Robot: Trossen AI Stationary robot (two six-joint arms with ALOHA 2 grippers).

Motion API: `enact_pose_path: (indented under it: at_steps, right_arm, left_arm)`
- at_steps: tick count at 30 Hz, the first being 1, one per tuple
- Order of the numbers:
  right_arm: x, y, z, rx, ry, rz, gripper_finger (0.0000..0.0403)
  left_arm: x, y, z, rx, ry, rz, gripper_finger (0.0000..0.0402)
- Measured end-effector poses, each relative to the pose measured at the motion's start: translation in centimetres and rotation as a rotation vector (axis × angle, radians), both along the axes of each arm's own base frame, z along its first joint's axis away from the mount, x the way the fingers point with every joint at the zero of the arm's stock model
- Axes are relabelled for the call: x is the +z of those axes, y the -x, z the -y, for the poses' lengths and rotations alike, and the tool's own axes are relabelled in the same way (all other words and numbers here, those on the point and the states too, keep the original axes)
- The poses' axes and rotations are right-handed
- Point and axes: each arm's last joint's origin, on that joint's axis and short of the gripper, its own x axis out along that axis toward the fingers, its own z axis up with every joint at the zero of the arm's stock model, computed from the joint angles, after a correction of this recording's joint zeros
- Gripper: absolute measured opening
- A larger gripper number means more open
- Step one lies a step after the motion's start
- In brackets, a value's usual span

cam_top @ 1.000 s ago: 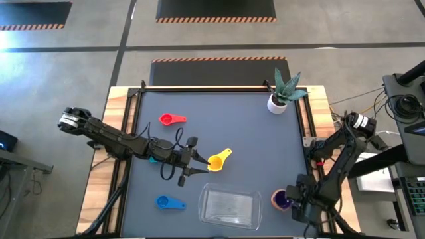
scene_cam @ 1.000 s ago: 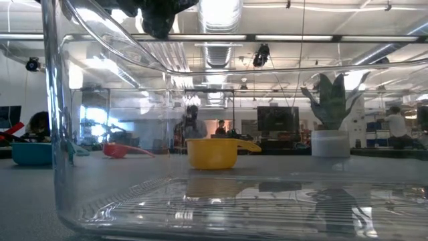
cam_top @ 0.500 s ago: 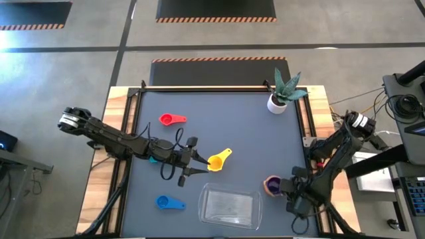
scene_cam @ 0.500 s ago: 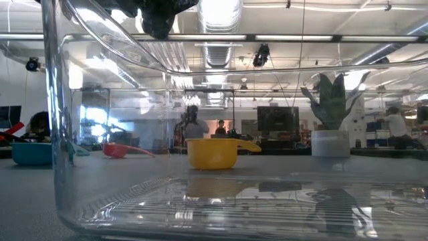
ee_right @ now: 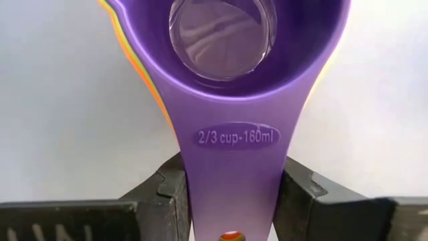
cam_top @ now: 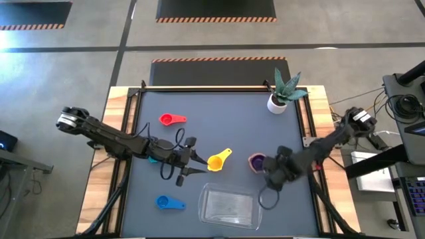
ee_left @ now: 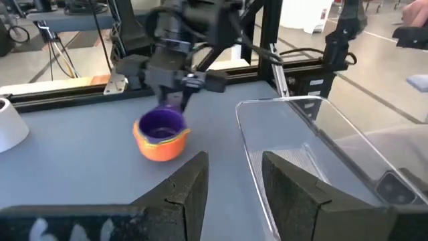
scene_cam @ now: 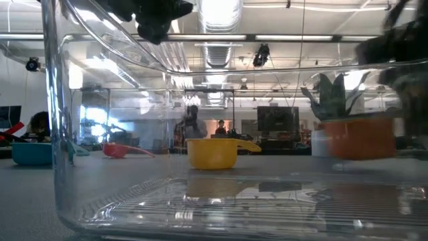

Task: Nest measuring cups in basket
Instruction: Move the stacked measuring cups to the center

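The purple cup (cam_top: 257,161) is upright inside the orange cup, so my right gripper keeps lowering both to the clear tabletop (cam_top: 246,147) until the orange cup stands, then releases.
My right gripper (cam_top: 269,170) is shut on a purple measuring cup (cam_top: 256,161) that sits nested in an orange one (ee_left: 160,146), right of the table's middle. The clear basket (cam_top: 229,206) stands by the near edge. My left gripper (cam_top: 198,164) stands open just left of the yellow cup (cam_top: 217,160) with nothing between its fingers (ee_left: 190,191). A teal cup (cam_top: 153,160) shows partly under the left arm. The red cup (cam_top: 171,119) lies far left, the blue cup (cam_top: 169,202) near left. My right gripper pinches the purple cup's flat handle (ee_right: 231,191) by its two side edges, between its two fingers (ee_right: 164,194). The fingers lie along the handle and come from the table's right, slanting down. The cup stays upright inside the orange cup; whether that touches the table I cannot tell.
A white pot with a spiky plant (cam_top: 279,99) stands at the far right corner. A loose black cable (cam_top: 174,159) curls around the left arm. The nested purple and orange cups are between the plant and the basket.
My right gripper has gone from the near right corner toward the table's left and far edge, past the basket's right end. The nested purple and orange cups have travelled with it, staying upright.
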Motion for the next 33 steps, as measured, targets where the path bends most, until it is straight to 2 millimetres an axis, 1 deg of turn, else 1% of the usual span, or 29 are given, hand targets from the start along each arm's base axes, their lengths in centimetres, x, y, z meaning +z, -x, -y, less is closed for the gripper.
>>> enact_pose_path:
  at_steps: [3,7,12,15,19,23,28,33]
  right_arm:
    - [0.8,-0.9,2.3,0.005,-0.007,0.035,0.0133]
    - [1.2,-2.1,4.9,0.000,-0.029,0.117,0.0133]
    - [0.2,-2.9,7.7,-0.027,-0.078,0.133,0.0133]
    - [-0.8,-3.1,8.8,-0.053,-0.093,0.097,0.0134]
    - [-1.7,-3.3,9.3,-0.079,-0.091,0.063,0.0140]
    - [-2.0,-3.5,9.3,-0.092,-0.093,0.059,0.0164]
    - [-1.4,-3.6,9.2,-0.099,-0.101,0.087,0.0206]
    - [-0.3,-3.5,9.2,-0.115,-0.133,0.136,0.0237]
  left_arm:
    - [0.5,0.4,-0.1,0.001,0.006,0.008,0.0123]
    - [0.7,0.6,-0.1,-0.001,0.005,0.006,0.0123]
    - [0.4,0.6,-0.1,0.000,-0.001,-0.017,0.0123]
    - [0.4,0.6,-0.1,0.000,-0.002,-0.020,0.0123]
    - [0.3,0.6,-0.1,0.000,-0.004,-0.026,0.0123]
    - [0.2,0.8,-0.4,0.055,-0.019,-0.056,0.0123]
    - [0.4,1.9,-0.8,0.084,-0.024,-0.120,0.0123]
    - [0.6,3.8,-1.4,0.116,0.019,-0.247,0.0123]
